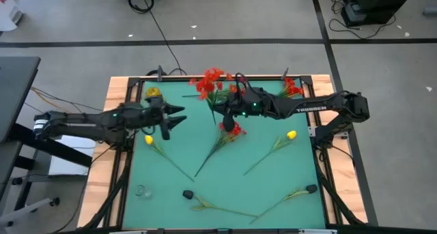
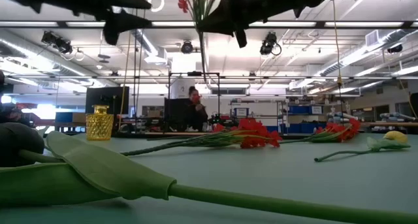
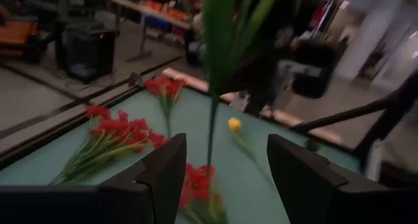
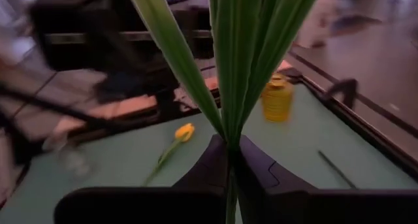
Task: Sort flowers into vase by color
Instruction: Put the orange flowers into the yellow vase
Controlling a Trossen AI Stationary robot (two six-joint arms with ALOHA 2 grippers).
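Observation:
My right gripper is holding the red spray far away from the yellow vase (image 2: pixel 100 124). My left gripper should take the spray's stem (image 2: pixel 198 13) and bring the spray to the vase.
My right gripper (image 1: pixel 229 116) hangs over the middle of the far half of the green mat, shut on a red-blossom spray (image 1: pixel 212 84). My left gripper (image 1: pixel 179 118) is open, in the air to its left; in the left wrist view the held stem (image 3: pixel 211 119) hangs ahead of its fingers. The small yellow vase (image 1: pixel 153 93) stands on its base at the far left corner. Lying flat on the mat are a red spray (image 1: pixel 232 130), another red spray (image 1: pixel 292 88) at the far right, and two yellow tulips (image 1: pixel 291 134) (image 1: pixel 149 140). My right gripper pinches the spray's green stem (image 4: pixel 230 160) between its two fingers (image 4: pixel 258 168), just below where the long leaves (image 4: pixel 241 61) fan out. The fingers come about level from the table's right, across the stem. The spray is upright and lifted clear, its lower stem (image 2: pixel 204 54) hanging free.
More stems with leaves (image 1: pixel 225 208) (image 1: pixel 290 194) lie near the mat's near edge, beside two small dark things (image 1: pixel 188 194) (image 1: pixel 311 189) and a small clear thing (image 1: pixel 142 191). The wooden table edge (image 1: pixel 113 97) frames the mat. A person (image 2: pixel 194 106) is in the room behind.

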